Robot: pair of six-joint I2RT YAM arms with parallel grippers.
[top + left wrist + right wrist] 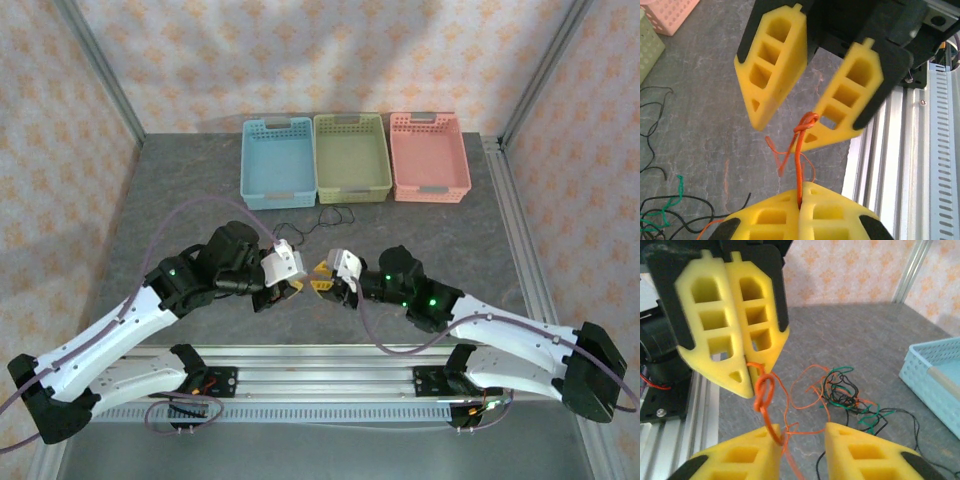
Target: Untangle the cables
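The red-orange cable's knotted end point(805, 121) is in my left gripper, so next my right gripper grabs the cable beside the knot and brings it to the green basket point(352, 158).
A red-orange cable point(800, 172) with a knot point(764, 390) runs slack between my two grippers, well above the table's near middle. My left gripper point(802, 194) is shut on one end of it, and it also appears in the right wrist view point(749, 374). My right gripper point(802, 435) is open; the cable rests against the inner edge of its left finger point(757, 447). From above, the left gripper point(297, 288) and right gripper point(322, 283) almost meet tip to tip. A loose tangle of black, green and orange cables point(850, 392) lies on the table beyond them.
Blue point(247, 165), green point(352, 194) and pink point(430, 193) baskets stand in a row at the back. A thin black cable point(335, 214) lies just in front of them. An aluminium rail point(320, 365) runs along the near edge, in front of the grippers.
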